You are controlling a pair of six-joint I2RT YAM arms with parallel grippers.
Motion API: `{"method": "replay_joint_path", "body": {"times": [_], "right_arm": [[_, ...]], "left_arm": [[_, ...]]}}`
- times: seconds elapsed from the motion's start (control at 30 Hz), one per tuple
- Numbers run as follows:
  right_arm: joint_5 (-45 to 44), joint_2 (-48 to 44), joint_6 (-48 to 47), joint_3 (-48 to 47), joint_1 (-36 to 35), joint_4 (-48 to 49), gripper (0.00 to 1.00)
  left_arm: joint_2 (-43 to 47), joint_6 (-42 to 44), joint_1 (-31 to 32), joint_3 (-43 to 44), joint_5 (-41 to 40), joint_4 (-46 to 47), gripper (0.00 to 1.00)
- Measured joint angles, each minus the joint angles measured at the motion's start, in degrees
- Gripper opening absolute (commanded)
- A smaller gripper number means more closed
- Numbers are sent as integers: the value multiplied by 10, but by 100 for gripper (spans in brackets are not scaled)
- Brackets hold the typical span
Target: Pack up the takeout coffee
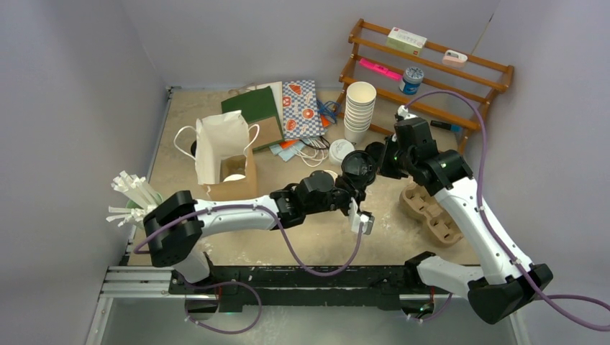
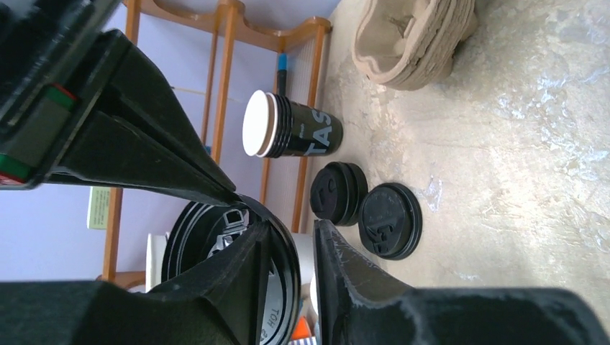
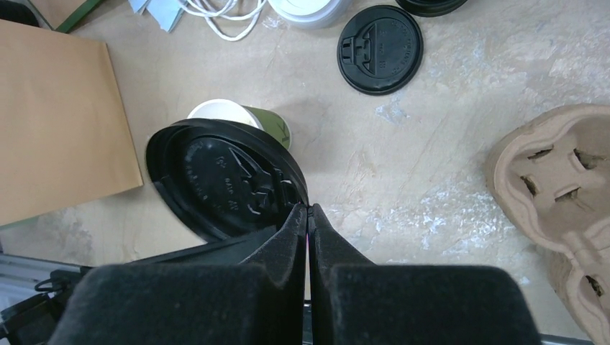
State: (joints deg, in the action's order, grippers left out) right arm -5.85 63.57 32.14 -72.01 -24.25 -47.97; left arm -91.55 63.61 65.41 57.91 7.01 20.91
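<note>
My right gripper has hold of only the black lid's rim (image 3: 300,184), so my left gripper should hold the lid while my right gripper opens and grips it across its width (image 3: 224,180).
My right gripper (image 3: 309,208) is shut on the rim of a black lid (image 3: 223,183), holding it tilted above the table (image 1: 357,167). Just beyond the lid stands a small green paper cup (image 3: 267,123) with no lid on it (image 1: 331,175). My left gripper (image 2: 291,226) reaches in from the left (image 1: 350,185). Its jaws are partly closed around the near edge of the same lid (image 2: 216,244), with a gap showing on one side. A takeout coffee cup with a white lid (image 1: 234,177) sits inside the brown paper bag (image 1: 237,190).
Loose black lids (image 2: 389,220) and a dark lidless cup (image 2: 295,133) stand beyond the grippers. A white lid (image 1: 340,151) and a tall stack of white cups (image 1: 359,111) are behind. Pulp cup carriers (image 1: 431,212) lie right, straws (image 1: 133,198) left, a wooden rack (image 1: 431,65) at the back.
</note>
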Motion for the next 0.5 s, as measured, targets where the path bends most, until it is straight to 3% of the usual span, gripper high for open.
{"method": "replay_joint_path", "body": {"times": [0.17,0.3,0.43,0.5], "right_arm": [[5,0,-1,0,0,0,0],[2,0,-2,0,5,-2,2],[-2,-1,-3,0,5,-2,16],[-6,-6,-7,0,5,0,36]], "left_arm": [[-11,-1,0,11,-29,-9,0],[-13,-4,0,23,-44,-21,0],[-13,-23,2,25,-40,-23,0],[-12,-44,2,25,-30,-20,0]]}}
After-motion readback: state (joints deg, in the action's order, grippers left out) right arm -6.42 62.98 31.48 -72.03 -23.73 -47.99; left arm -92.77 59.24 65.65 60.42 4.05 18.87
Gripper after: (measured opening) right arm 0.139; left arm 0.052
